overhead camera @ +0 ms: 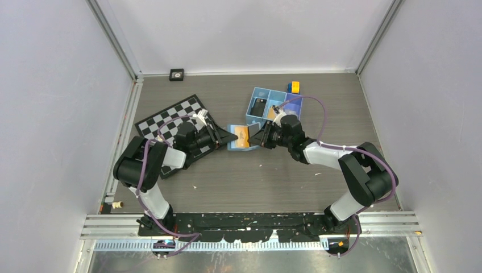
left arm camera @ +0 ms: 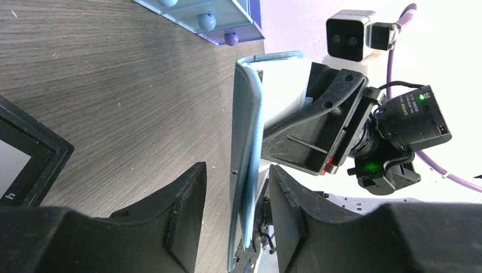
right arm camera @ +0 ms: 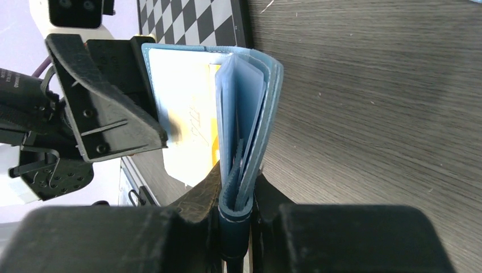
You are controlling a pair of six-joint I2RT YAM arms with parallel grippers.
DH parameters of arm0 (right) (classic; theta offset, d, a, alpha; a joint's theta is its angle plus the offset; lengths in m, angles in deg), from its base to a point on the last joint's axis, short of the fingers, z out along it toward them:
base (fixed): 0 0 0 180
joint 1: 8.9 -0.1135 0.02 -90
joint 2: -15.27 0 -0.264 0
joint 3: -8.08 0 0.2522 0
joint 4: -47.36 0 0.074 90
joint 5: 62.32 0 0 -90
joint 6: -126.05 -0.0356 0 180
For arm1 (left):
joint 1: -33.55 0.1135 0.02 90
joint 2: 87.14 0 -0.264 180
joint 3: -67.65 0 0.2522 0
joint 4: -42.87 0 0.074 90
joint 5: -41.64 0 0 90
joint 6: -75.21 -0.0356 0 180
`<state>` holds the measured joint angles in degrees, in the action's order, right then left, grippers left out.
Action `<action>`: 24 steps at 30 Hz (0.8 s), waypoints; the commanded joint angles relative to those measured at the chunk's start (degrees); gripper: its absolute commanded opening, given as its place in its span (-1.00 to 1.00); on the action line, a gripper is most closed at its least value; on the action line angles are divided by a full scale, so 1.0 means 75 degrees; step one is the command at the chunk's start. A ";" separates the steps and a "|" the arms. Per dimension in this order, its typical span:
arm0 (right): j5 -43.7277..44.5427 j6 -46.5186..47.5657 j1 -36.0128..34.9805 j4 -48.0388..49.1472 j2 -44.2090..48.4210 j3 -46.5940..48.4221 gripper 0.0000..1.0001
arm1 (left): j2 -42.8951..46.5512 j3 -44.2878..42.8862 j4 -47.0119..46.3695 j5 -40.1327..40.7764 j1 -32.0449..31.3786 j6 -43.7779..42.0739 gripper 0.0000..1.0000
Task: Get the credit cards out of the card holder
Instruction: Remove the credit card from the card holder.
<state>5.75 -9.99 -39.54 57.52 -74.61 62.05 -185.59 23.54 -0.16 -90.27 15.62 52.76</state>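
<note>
My right gripper is squeezing the card holder's folded panel next to the orange-tan credit card. It should open and grab the card's exposed edge.
The light-blue card holder is held open, inner faces up, between my two grippers at mid-table, with an orange-tan credit card showing in it. My right gripper is shut on the outer edge of the holder's right panel, and the card pokes out of an inner pocket. My left gripper is open and straddles the holder's other panel. A gap shows beside its left finger. A dark card lies in the blue tray.
A blue three-compartment tray sits just behind the holder, with a yellow-and-blue object past it. A checkerboard lies under the left arm. A small black square rests by the back wall.
</note>
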 commanded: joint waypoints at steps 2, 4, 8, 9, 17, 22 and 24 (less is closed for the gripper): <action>-0.0297 -0.0082 -0.0007 0.0810 0.0270 -0.0011 -0.76 | -0.0033 -0.0424 0.0182 -0.0237 -0.0147 -0.0222 -0.15; -0.0288 -0.0084 0.0000 0.0812 0.0293 -0.0025 -0.75 | 0.0028 -0.0483 0.0385 -0.0206 -0.0163 -0.0338 -0.33; 0.0083 -0.0040 0.0006 0.0492 0.0429 -0.0015 -0.34 | 0.0218 -0.0482 0.0651 -0.0150 -0.0164 -0.0514 -0.91; 0.0347 0.0020 0.0018 0.0228 0.0502 0.0028 -0.27 | 0.0258 -0.0481 0.0671 -0.0152 -0.0155 -0.0549 -1.00; 0.1570 0.0035 0.0624 -0.0930 0.1516 -0.0277 0.18 | 0.0467 -0.0436 0.0766 -0.0118 -0.0093 -0.0601 -1.00; 0.1999 0.0491 0.0642 -0.1055 0.2610 -0.0595 0.16 | 0.0525 -0.0443 0.0898 -0.0083 -0.0088 -0.0677 -1.00; 0.1481 0.0591 0.0630 -0.0761 0.2711 -0.0640 0.09 | 0.0530 -0.0448 0.0910 -0.0083 -0.0093 -0.0691 -1.00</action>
<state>17.77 -8.54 -34.33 48.95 -57.74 57.85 -183.95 21.24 7.70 -90.51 14.59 48.98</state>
